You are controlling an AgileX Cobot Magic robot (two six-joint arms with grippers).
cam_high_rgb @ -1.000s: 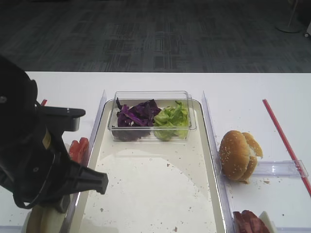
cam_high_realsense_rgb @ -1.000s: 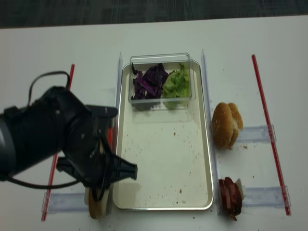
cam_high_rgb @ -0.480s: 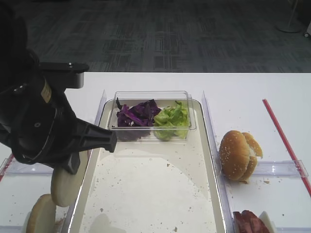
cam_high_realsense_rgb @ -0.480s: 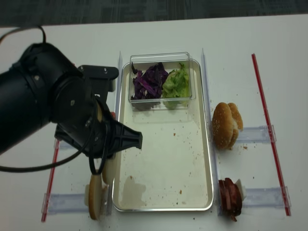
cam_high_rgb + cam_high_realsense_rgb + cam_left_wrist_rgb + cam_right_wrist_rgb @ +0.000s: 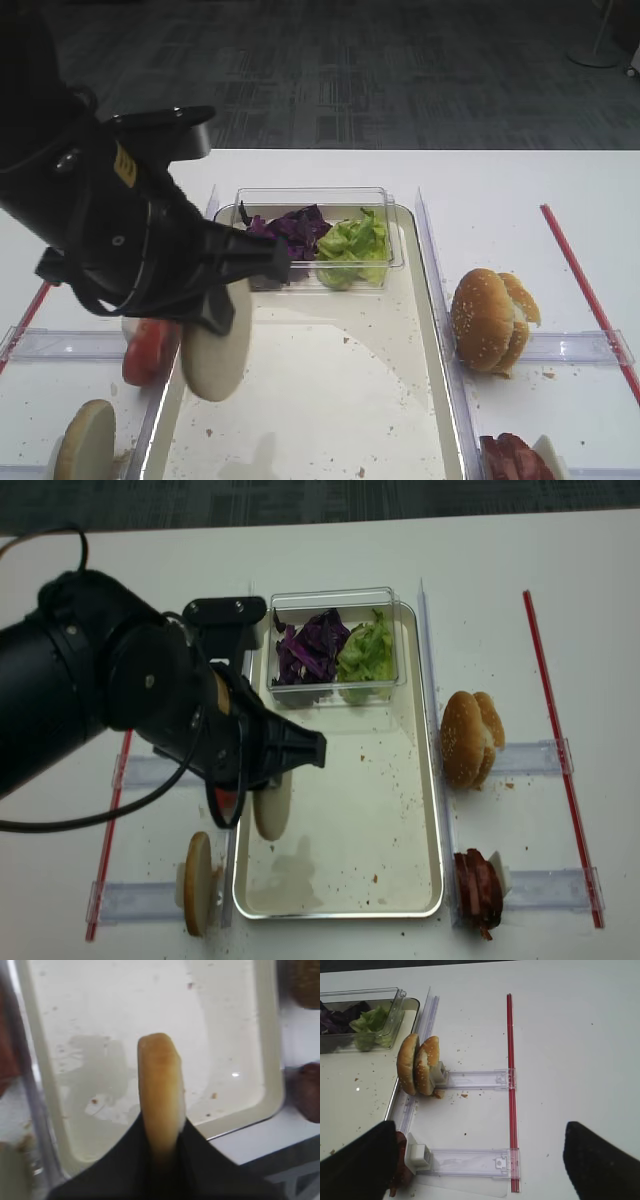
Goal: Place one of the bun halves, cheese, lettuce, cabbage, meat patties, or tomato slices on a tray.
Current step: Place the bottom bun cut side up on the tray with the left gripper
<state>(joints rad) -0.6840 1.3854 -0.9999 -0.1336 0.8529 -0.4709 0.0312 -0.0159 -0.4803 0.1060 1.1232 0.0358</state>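
Observation:
Next, I move the plain bun half (image 5: 272,812), hanging on edge near the tray's side, over the tray's middle (image 5: 348,789) and tip it flat before my left gripper opens.
My left gripper (image 5: 161,1130) is shut on a plain bun half (image 5: 160,1085), held on edge just above the left part of the cream tray (image 5: 330,400) (image 5: 350,810). That bun half (image 5: 215,345) (image 5: 272,805) hangs below the black arm. A second bun half (image 5: 85,440) (image 5: 197,882) stands in the rack at lower left, with tomato slices (image 5: 148,352) in the rack behind it. Cabbage (image 5: 310,650) and lettuce (image 5: 368,652) fill a clear tub on the tray's far end. Meat patties (image 5: 478,890) sit at lower right. Cheese is out of view. My right gripper (image 5: 480,1170) is open over bare table.
A sesame bun (image 5: 490,320) (image 5: 420,1065) stands on edge in a clear rack right of the tray. Red strips (image 5: 560,750) (image 5: 510,1085) and clear rails (image 5: 470,1160) lie on the white table. Upright clear dividers line both long sides of the tray.
My left arm has lifted the bun half out of the lower-left rack and carried it rightwards over the tray's left edge. The right gripper shows no earlier view.

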